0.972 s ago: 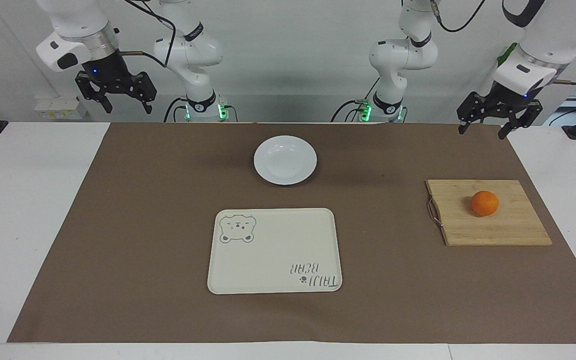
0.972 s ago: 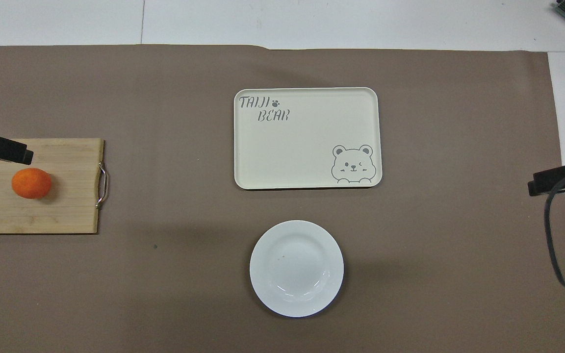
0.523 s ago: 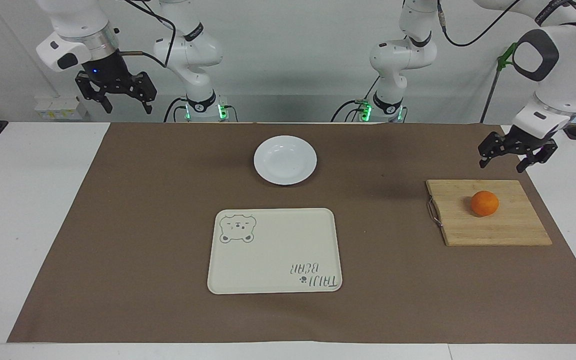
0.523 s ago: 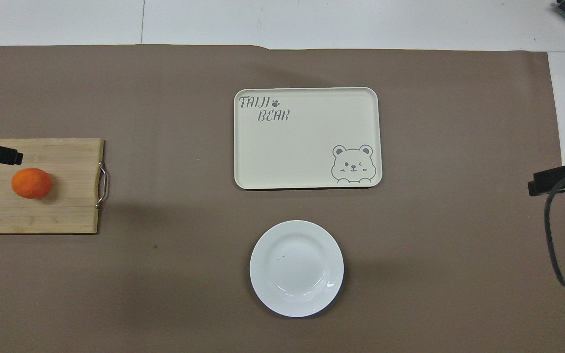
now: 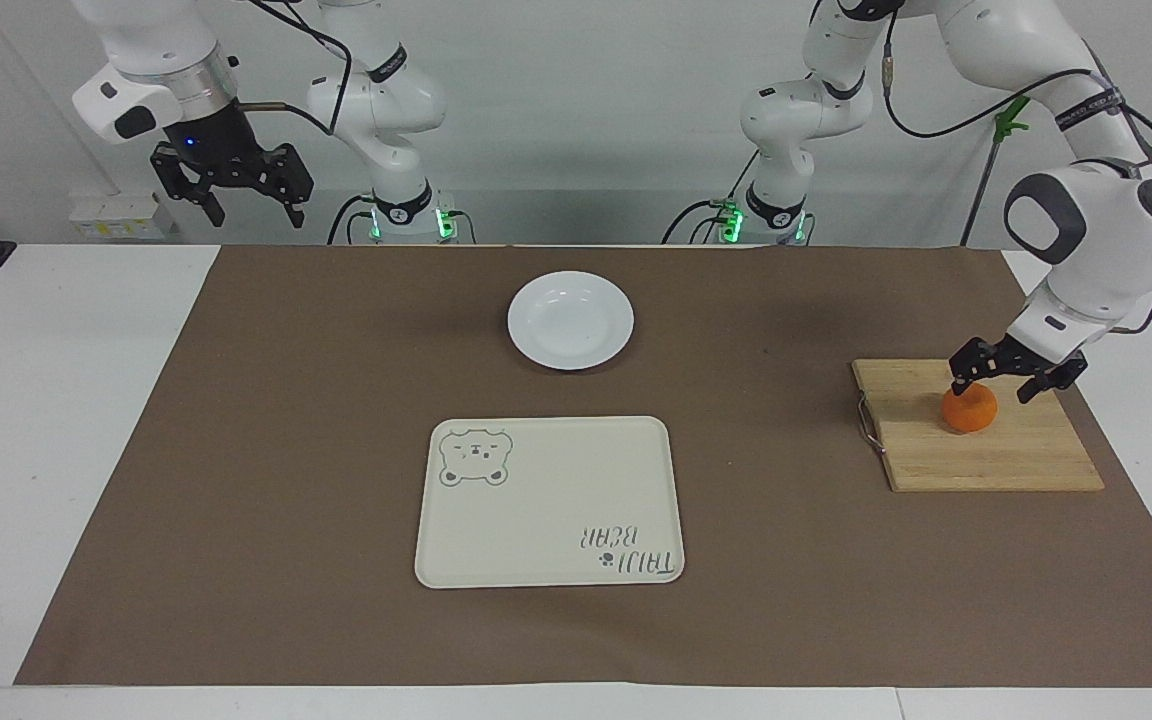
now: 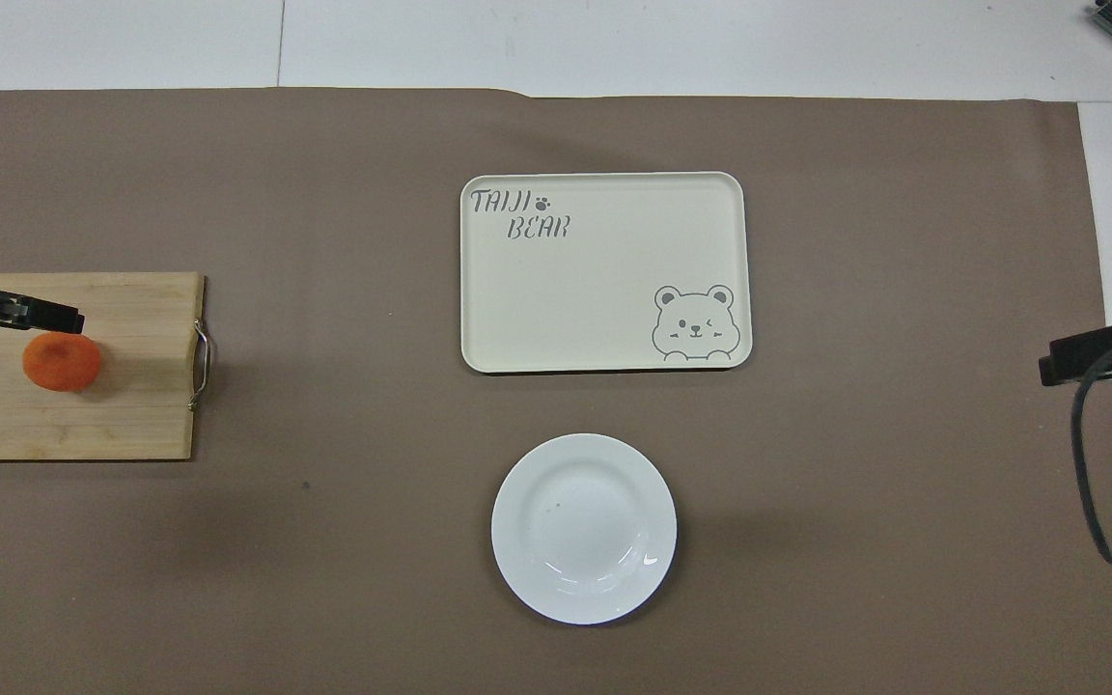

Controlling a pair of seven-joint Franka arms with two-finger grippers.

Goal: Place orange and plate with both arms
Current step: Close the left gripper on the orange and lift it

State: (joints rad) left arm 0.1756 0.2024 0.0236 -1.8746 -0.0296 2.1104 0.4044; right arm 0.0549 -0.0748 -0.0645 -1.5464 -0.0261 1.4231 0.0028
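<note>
The left gripper's wide-open fingers are above the orange, which lies clear on the cutting board (image 6: 129, 400), so the robot should go on lowering them until they are on either side of the orange (image 5: 969, 410) before it closes them.
The orange (image 5: 969, 412) lies on a wooden cutting board (image 5: 1016, 460) toward the left arm's end of the table. My left gripper (image 5: 991, 391) is still above the orange, open, with its fingers not yet on each side of it. In the overhead view, one black finger (image 6: 44, 315) shows just above the orange (image 6: 61, 363). The white plate (image 5: 570, 320) sits empty on the brown mat, close to the robots' side. My right gripper (image 5: 254, 214) waits, open and empty, raised above the right arm's end of the table.
A cream tray with a bear drawing (image 5: 548, 500) lies on the mat, farther from the robots than the plate (image 6: 583, 528). The board has a metal handle (image 5: 867, 420) on its edge toward the tray. White table borders the brown mat (image 5: 236, 450).
My left arm has come down almost straight toward the orange. The right arm, orange, plate and tray have not moved.
</note>
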